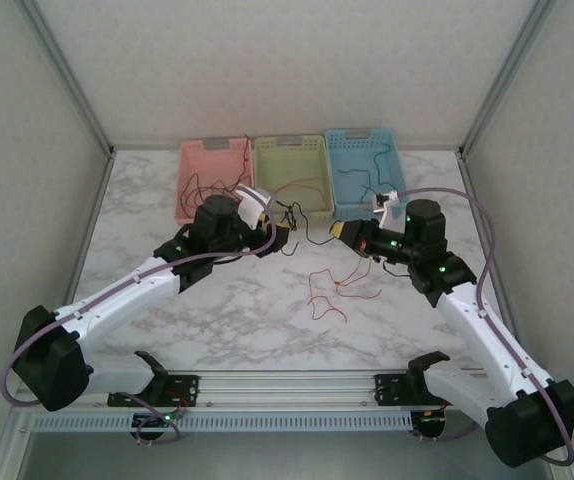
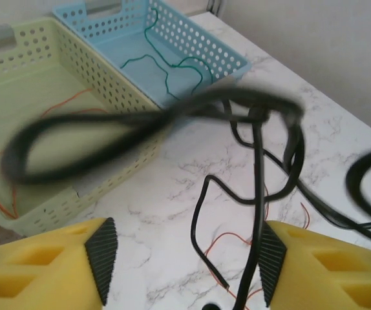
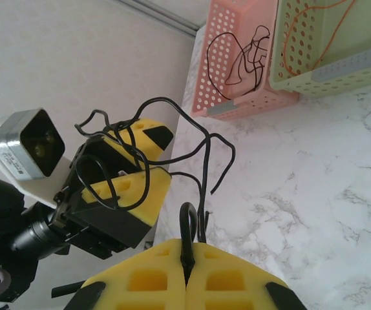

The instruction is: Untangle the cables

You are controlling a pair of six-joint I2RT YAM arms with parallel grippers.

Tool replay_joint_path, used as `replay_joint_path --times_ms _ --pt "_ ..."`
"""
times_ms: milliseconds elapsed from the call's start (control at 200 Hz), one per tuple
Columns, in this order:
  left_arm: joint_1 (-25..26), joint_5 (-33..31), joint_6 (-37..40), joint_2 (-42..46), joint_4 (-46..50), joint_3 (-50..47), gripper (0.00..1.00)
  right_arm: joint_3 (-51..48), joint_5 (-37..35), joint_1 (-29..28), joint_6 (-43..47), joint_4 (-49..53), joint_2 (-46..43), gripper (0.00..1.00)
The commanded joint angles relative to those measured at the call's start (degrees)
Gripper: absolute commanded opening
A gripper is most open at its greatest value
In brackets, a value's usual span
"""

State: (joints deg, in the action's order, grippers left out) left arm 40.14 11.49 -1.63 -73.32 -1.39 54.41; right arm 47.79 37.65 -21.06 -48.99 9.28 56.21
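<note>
My open left gripper should close on a strand of cable and pull toward the pink basket (image 1: 214, 175) while my right gripper moves back, because the black cables tangle together (image 1: 289, 212) at my left gripper.
A tangle of thin black cables (image 1: 302, 225) hangs between my two grippers over the middle of the table. My right gripper (image 3: 187, 248) is shut on a small loop of black cable (image 3: 187, 223). From there the strands (image 3: 205, 161) run up and drape over the left gripper's yellow fingers (image 3: 130, 190). My left gripper (image 2: 182, 258) stands open. One black strand (image 2: 256, 168) runs down along its right pad (image 2: 271, 258) and a loose black end (image 2: 201, 226) hangs in the gap. Thin red cables (image 1: 332, 290) lie loose on the marble below.
Three baskets stand in a row at the back. The pink one (image 1: 212, 178) has black wire in it, the pale green one (image 1: 292, 170) orange wire, and the blue one (image 1: 362, 165) green wire. The pale green basket (image 2: 56, 84) sits close to the left gripper.
</note>
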Motion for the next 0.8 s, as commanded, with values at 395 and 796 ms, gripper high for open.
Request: replay_joint_path --times_ms 395,796 --pt "-0.2 -4.7 -3.3 6.7 0.1 -6.1 0.00 6.4 -8.6 -0.5 7.2 7.8 -2.1 0.00" --pt "-0.2 -11.6 -16.8 30.1 18.2 -11.0 0.00 12.4 -53.5 3.0 28.3 23.8 -1.2 0.00"
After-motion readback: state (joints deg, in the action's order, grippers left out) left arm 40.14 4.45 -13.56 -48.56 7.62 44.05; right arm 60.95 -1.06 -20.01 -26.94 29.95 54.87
